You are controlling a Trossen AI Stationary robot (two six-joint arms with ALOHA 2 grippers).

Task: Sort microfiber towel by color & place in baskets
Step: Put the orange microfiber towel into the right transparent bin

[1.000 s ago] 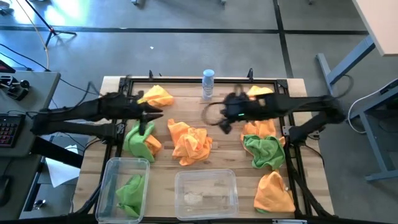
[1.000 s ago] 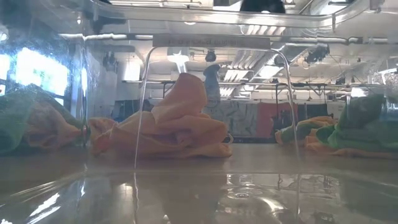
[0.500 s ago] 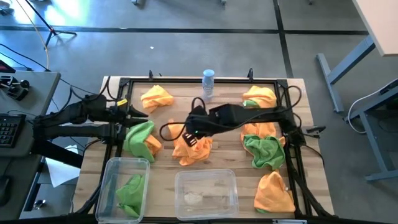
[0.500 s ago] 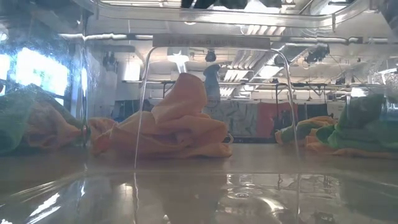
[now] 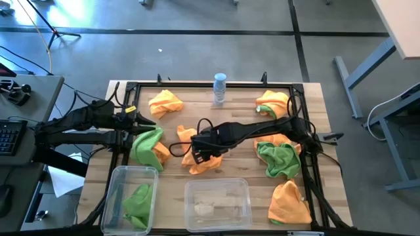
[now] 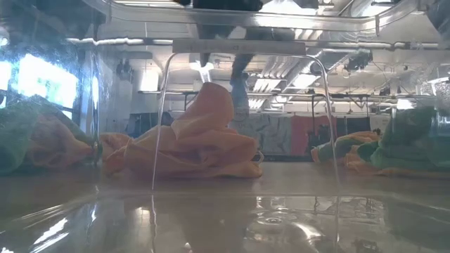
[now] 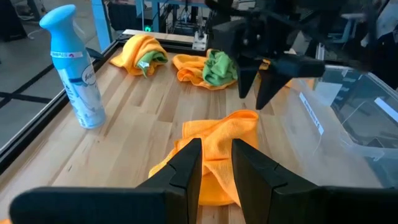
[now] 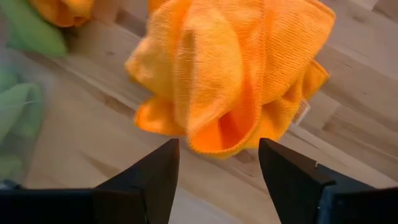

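Note:
Orange corners stick out from under the folds of the bunched orange towel, so another orange towel should stay behind when the robot lifts the bunched one.
An orange microfiber towel lies bunched on the table's middle. My right gripper hangs open just above it, its fingers pointing down on either side of the towel's upper fold, apart from it in the left wrist view. My left gripper waits at the table's left, level, open by a narrow gap, holding nothing. A green towel lies in the narrow basket. The wide basket stands at the near edge. Other towels: a green and orange one and an orange one.
A spray bottle stands at the far edge. On the right lie an orange and green towel, a green one on orange cloth, and an orange one. A black frame runs round the table.
My right gripper has swung toward the left and near side and come down over the middle orange towel. My left gripper has drawn back a little toward the table's left edge. No towel has moved.

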